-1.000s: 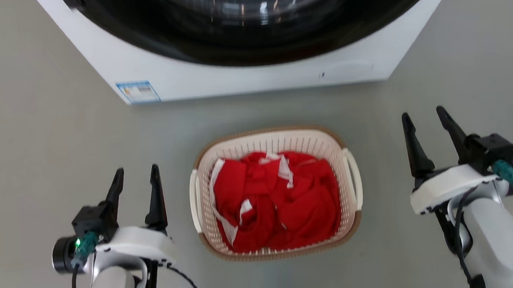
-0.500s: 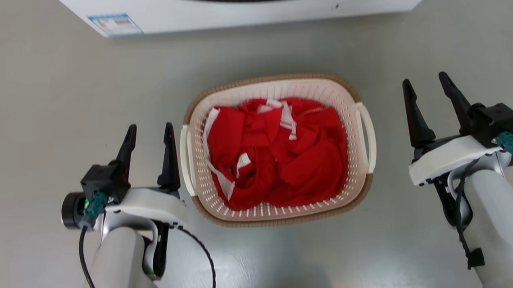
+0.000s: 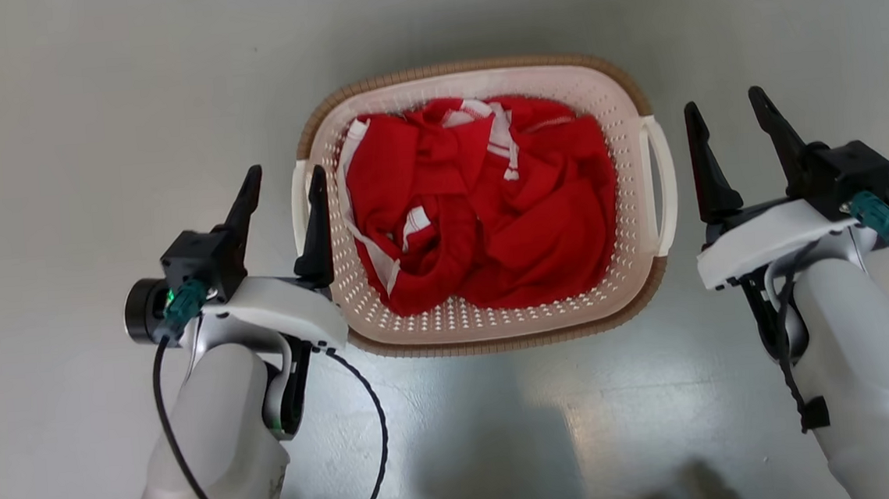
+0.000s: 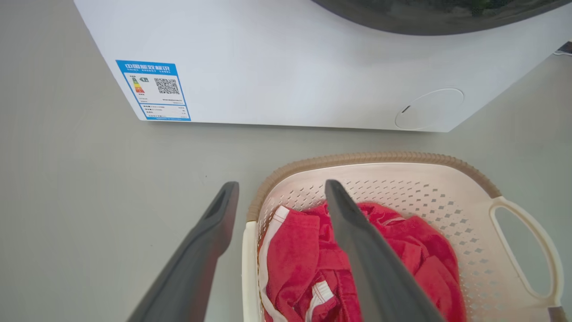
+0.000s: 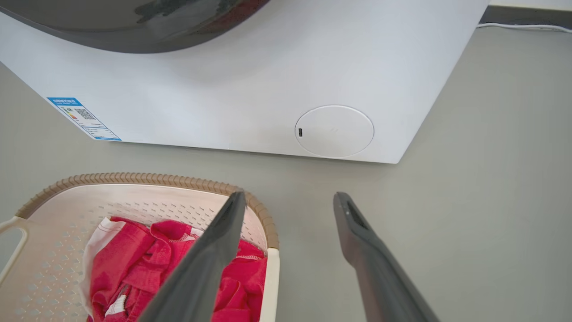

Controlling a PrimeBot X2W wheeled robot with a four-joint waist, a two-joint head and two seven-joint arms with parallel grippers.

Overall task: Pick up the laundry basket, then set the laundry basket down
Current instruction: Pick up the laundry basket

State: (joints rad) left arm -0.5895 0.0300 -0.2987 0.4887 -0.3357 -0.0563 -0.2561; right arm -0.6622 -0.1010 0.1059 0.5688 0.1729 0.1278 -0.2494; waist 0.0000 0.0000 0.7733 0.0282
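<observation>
My gripper will lift the laundry basket, and the red clothes [image 3: 495, 213] should ride along in the same folds because the laundry basket's cream side [image 3: 495, 82] rises all around them.
The laundry basket [image 3: 471, 70], cream with a brown rim, stands on the grey floor and holds red clothes [image 3: 488, 199] with white trim. My left gripper [image 3: 286, 181] is open and straddles the basket's left handle [image 3: 299, 205]. In the left wrist view one finger of this gripper [image 4: 281, 183] lies outside the basket [image 4: 380, 157] and the other over the clothes [image 4: 290, 250]. My right gripper [image 3: 724, 101] is open, just outside the right handle [image 3: 666, 179]. In the right wrist view its left finger [image 5: 214, 250] overlaps the basket's [image 5: 134, 178] corner, and I cannot tell if they touch.
A white front-loading washer [image 4: 290, 67] stands on the floor just beyond the basket, with a blue label [image 4: 154, 91] and a round cover [image 5: 334, 131] low on its front. A cable [image 5: 523, 27] runs along the floor behind it. Grey floor lies on both sides.
The head camera has tilted down, so the washer has left its view. Both grippers have closed in on the basket; the left one now straddles the left handle.
</observation>
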